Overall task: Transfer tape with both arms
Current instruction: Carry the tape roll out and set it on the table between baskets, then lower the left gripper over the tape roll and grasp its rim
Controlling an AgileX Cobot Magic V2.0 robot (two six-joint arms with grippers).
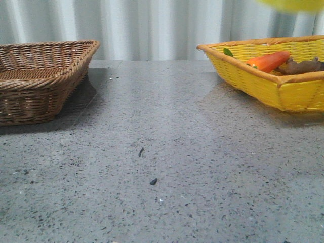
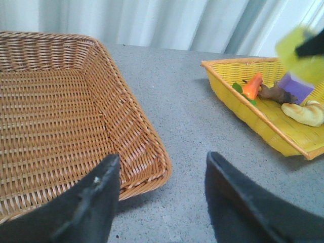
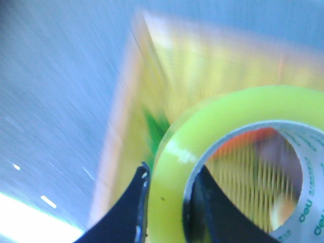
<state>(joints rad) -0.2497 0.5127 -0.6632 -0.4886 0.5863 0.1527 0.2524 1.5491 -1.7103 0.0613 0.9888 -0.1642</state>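
The tape [image 2: 293, 50] is hanging over the yellow basket, a long way from my left gripper. My right gripper should put the tape down between the baskets [image 1: 162, 96] for my left gripper.
The tape [image 3: 228, 109], a glossy yellow roll with a white core and green lettering, fills the blurred right wrist view. My right gripper [image 3: 169, 177] is shut on its wall, one finger outside and one inside the core. The roll hangs above the yellow basket [image 1: 298, 91]; in the front view only a blurred yellow sliver of the tape [image 1: 296, 4] shows at the top right. In the left wrist view the tape [image 2: 298, 50] appears high at the right edge. My left gripper [image 2: 162, 167] is open and holds nothing, over the table beside the brown basket [image 2: 136, 126].
The brown wicker basket [image 1: 76, 66] stands at the back left. The yellow basket holds an orange carrot [image 1: 268, 61], a brown root-like item [image 1: 304, 66], a purple item [image 2: 296, 86] and a pale bread-like item [image 2: 306, 112]. Grey speckled table [image 1: 162, 152] lies between them.
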